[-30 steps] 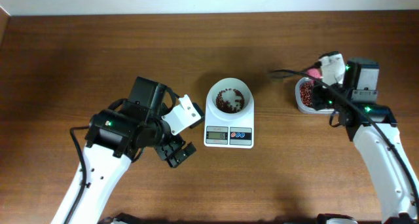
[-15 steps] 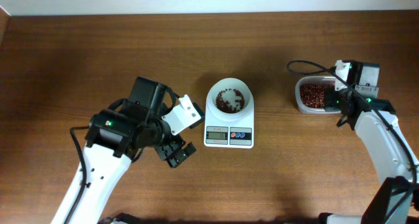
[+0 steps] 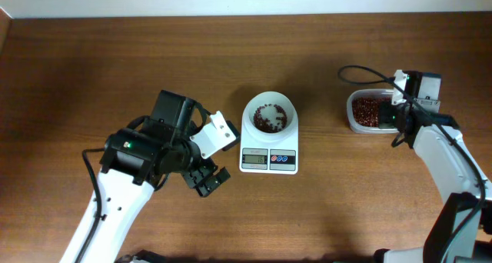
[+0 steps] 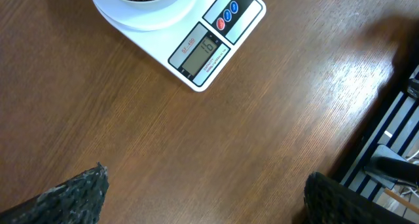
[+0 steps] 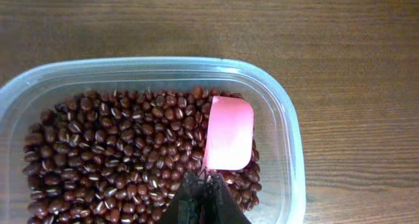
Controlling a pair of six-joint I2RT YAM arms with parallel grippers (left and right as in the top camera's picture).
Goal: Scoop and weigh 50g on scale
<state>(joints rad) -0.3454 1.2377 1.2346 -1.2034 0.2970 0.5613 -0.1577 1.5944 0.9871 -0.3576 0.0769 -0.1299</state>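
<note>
The pink scoop is near the tub's end [image 5: 292,152], so next I sweep it through the beans [image 3: 367,111] toward the scale with my right gripper and tilt it level.
The white scale [image 3: 268,161] stands mid-table with its round white bowl [image 3: 247,115] on top, and a small heap of red-brown beans [image 3: 269,120] lies in the bowl. In the left wrist view the scale [image 4: 213,44] shows its lit display. My right gripper [image 5: 203,182] is shut on the handle end of a pink scoop [image 5: 229,132]. The scoop's cup rests on the beans [image 5: 118,152] in the clear tub [image 5: 288,139]. My left gripper [image 3: 209,179] hangs open over bare wood left of the scale, with nothing between its fingers [image 4: 72,194].
The clear plastic tub [image 3: 349,113] of beans sits right of the scale, by the right arm [image 3: 430,140]. A black cable [image 3: 361,72] loops behind it. The table's front edge and a dark frame [image 4: 393,139] show in the left wrist view.
The right arm has swung from over the tub to its right side, and the pink scoop has come down onto the beans. The left arm has not moved.
</note>
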